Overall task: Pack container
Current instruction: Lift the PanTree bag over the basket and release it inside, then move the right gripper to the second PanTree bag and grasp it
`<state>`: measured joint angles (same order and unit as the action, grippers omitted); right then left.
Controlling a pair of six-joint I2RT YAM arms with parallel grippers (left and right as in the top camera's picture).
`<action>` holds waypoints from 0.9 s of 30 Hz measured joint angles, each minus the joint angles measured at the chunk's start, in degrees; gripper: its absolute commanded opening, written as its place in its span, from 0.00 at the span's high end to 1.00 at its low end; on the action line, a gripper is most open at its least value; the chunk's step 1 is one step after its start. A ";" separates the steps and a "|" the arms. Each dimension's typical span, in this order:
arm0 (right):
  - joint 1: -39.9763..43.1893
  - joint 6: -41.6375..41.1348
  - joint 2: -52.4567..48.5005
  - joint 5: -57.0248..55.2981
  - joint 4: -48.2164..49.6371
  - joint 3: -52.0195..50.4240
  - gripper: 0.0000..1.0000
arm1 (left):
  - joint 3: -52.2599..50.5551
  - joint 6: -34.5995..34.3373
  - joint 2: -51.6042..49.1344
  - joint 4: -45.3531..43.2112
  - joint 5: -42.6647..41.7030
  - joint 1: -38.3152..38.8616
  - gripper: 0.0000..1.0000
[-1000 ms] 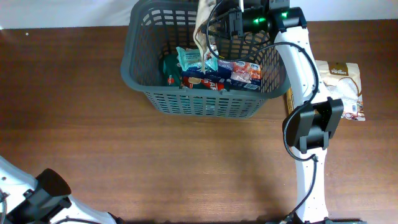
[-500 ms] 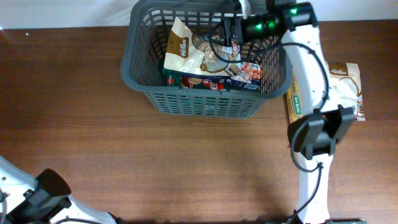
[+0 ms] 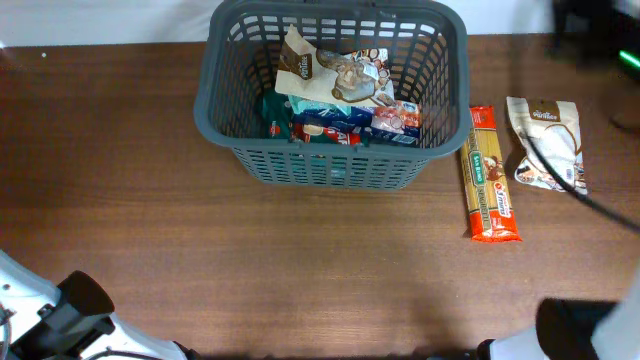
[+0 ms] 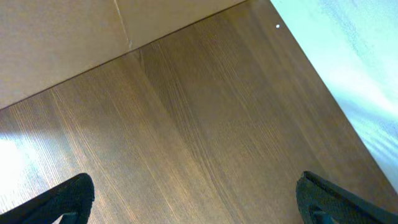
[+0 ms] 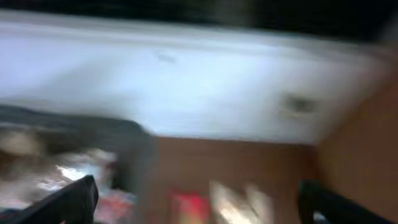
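Note:
The white pouch is clear of the pasta pack. My right gripper should stay open and keep going toward the pouch's middle (image 3: 550,142) until its fingers can close there.
The dark grey basket (image 3: 330,170) stands at the back middle of the table. A white and brown pouch (image 3: 322,72) lies on top of several other packets (image 3: 355,122) inside it. My right gripper (image 5: 199,200) is open and empty; its view is badly blurred and shows the basket (image 5: 134,155) at the left. In the overhead view the right arm shows as a dark blur (image 3: 590,25) at the top right, with white and black parts at the bottom right. My left gripper (image 4: 196,198) is open and empty over bare wood, far from the basket.
A long red and yellow pasta pack (image 3: 490,175) and a white pouch (image 3: 545,145) lie on the table right of the basket. The left arm's base (image 3: 60,320) sits at the front left corner.
My right gripper has let go of the white and brown pouch, which now lies in the basket, and the arm has swung fast out to the right. The left arm has not moved.

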<state>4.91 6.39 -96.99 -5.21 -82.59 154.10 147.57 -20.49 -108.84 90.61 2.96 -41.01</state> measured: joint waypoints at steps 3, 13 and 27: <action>6.32 -0.96 -0.74 -4.20 -9.03 -0.44 0.01 | 0.00 -0.02 0.00 0.02 -0.02 0.00 0.01; 21.92 -6.38 -14.34 3.52 -11.78 -19.19 0.01 | 0.00 0.00 0.00 0.02 -0.48 0.00 0.01; 22.01 10.10 -24.39 6.62 14.23 -38.21 0.01 | 0.00 4.98 0.00 0.00 -0.70 0.00 0.01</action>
<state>26.92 16.49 -121.38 1.41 -68.36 115.90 147.57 -15.51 -108.84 90.61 2.26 -41.01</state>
